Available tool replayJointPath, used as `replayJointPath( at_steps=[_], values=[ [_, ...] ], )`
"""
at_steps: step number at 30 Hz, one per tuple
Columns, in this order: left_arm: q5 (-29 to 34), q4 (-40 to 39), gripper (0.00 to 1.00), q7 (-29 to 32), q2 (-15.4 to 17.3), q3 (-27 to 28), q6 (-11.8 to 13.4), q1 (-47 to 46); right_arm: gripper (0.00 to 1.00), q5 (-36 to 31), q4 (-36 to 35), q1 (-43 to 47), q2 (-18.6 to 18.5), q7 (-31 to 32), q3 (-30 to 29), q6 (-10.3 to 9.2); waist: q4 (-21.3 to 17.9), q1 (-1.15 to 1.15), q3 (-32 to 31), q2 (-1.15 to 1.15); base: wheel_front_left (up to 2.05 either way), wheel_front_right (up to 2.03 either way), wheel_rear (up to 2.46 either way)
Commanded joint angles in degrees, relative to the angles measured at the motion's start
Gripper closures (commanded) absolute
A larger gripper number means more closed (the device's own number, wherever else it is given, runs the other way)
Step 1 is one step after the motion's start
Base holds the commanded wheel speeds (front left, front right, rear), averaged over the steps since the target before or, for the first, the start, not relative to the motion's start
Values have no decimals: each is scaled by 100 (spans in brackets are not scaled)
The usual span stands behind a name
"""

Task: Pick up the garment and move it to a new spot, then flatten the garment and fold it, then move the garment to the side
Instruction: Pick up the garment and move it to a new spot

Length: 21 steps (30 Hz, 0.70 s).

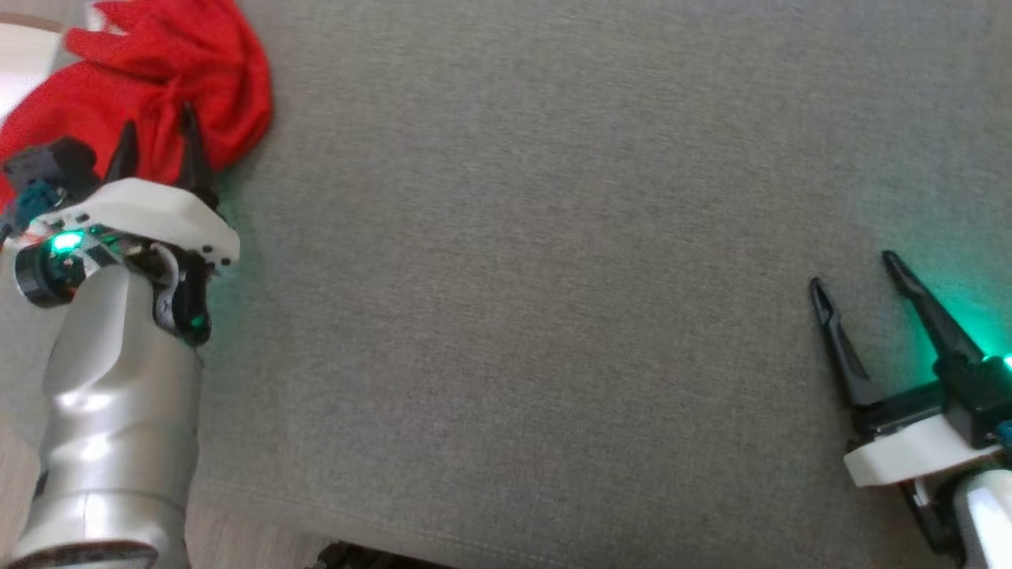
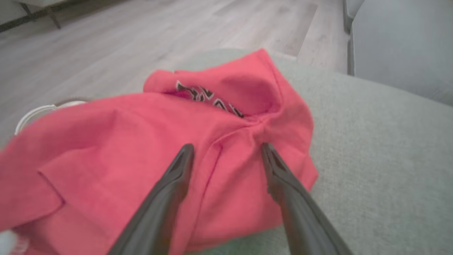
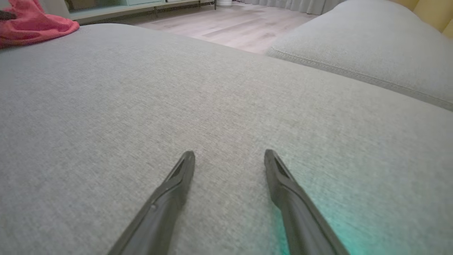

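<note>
My gripper will bring hidden white trim into view when it lifts the red garment (image 1: 180, 81), because white cloth (image 1: 104, 17) is peeking out at the heap's far edge.
The garment (image 1: 166, 75) is a crumpled red heap at the far left corner of the grey cushion (image 1: 553, 276). In the left wrist view the garment (image 2: 141, 148) shows black-and-white lettering in a fold near its top. My left gripper (image 1: 158, 134) is open, its two dark fingertips spread just over the heap's near edge; the left gripper (image 2: 226, 148) holds no cloth between its jaws. My right gripper (image 1: 854, 273) stands open over bare cushion at the right, far from the garment (image 3: 32, 24), which lies at the far left of the right wrist view.
The cushion's left edge runs close by the heap, with pale wood floor (image 2: 141, 39) beyond. A second grey cushion (image 3: 371, 46) rises to the right. A low cabinet (image 3: 134, 9) stands across the floor.
</note>
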Motion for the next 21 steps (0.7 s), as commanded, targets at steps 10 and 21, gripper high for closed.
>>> replayJointPath(
  at_steps=[10,21],
  values=[
    [223,1127,100,211,503,-246,-2,-601,0,117,-344,148,-48,161,-37,-5,-262,-1,17,0,0,0,0],
    [66,248,100,-127,572,-587,-140,-811,0,220,558,-58,607,-303,232,-5,-567,-1,-1067,0,0,0,0]
  ],
)
